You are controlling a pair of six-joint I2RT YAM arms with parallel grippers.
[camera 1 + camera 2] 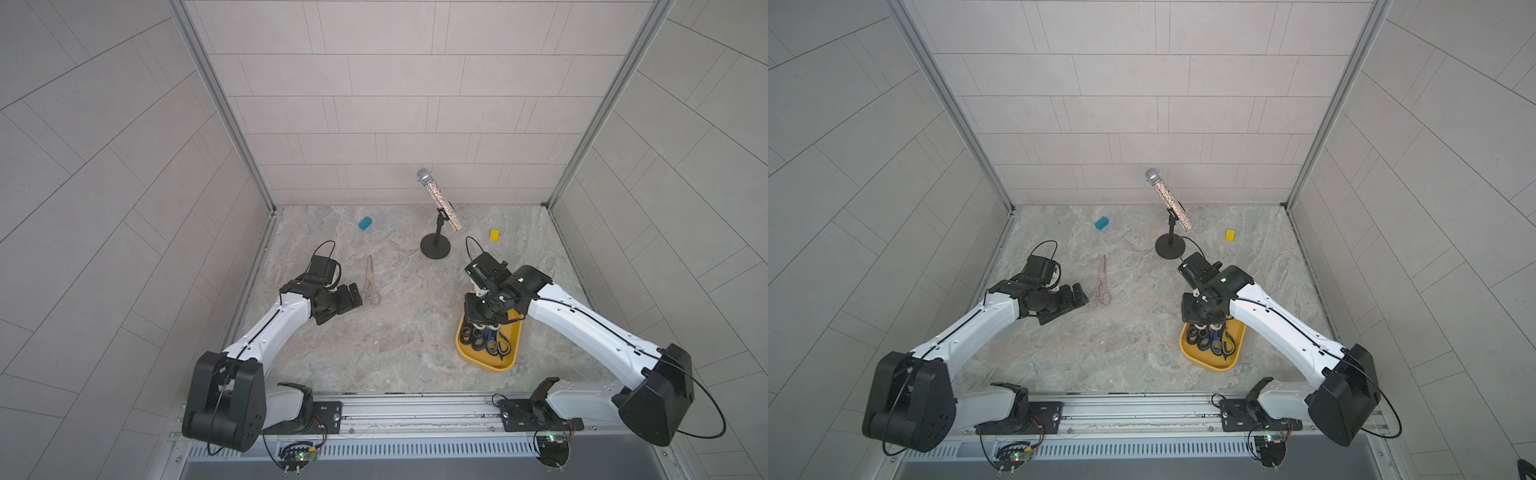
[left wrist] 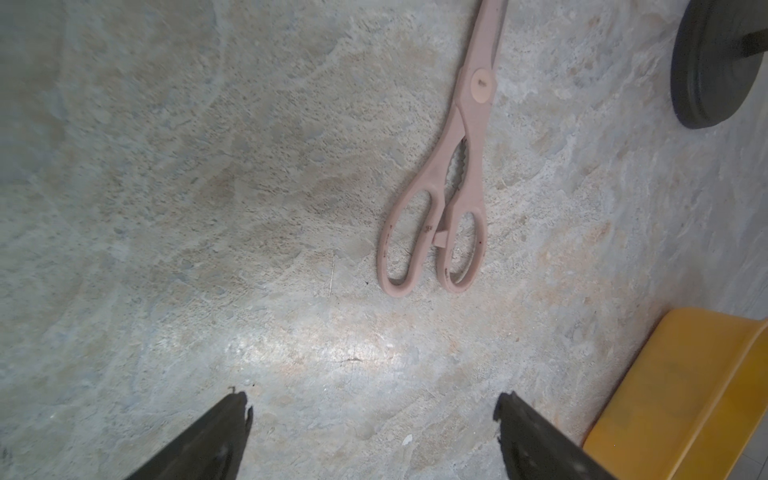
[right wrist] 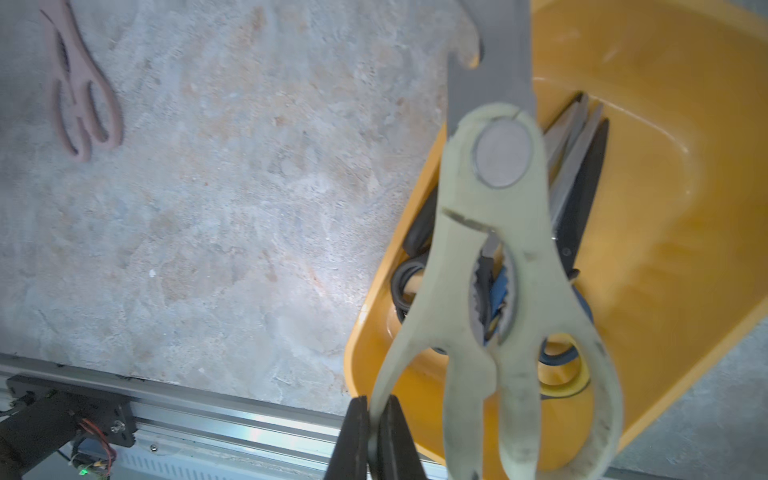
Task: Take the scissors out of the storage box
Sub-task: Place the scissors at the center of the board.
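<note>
My right gripper should keep going to the open spot (image 1: 399, 286) beside the pink scissors and let go of the cream scissors (image 3: 532, 240) there, as they are clear above the storage box.
The mustard-yellow storage box (image 1: 508, 366) (image 1: 1209, 365) sits at the right front of the table, and several scissors (image 1: 486, 338) (image 3: 577, 187) with black and blue handles lie in it. My right gripper (image 3: 376, 419) (image 1: 482, 320) hangs over the box's far end. It is shut on one handle loop of the cream scissors (image 3: 498, 249), which are lifted above the box. A pink pair of scissors (image 1: 371, 282) (image 2: 453, 174) lies flat on the table at the left. My left gripper (image 2: 372, 419) (image 1: 347, 305) is open and holds nothing, just beside the pink handles.
A glittery microphone on a black round-based stand (image 1: 435, 246) is behind the box. A teal block (image 1: 365, 223) and a small yellow block (image 1: 494, 235) lie near the back wall. A metal rail (image 1: 415, 409) runs along the table's front edge.
</note>
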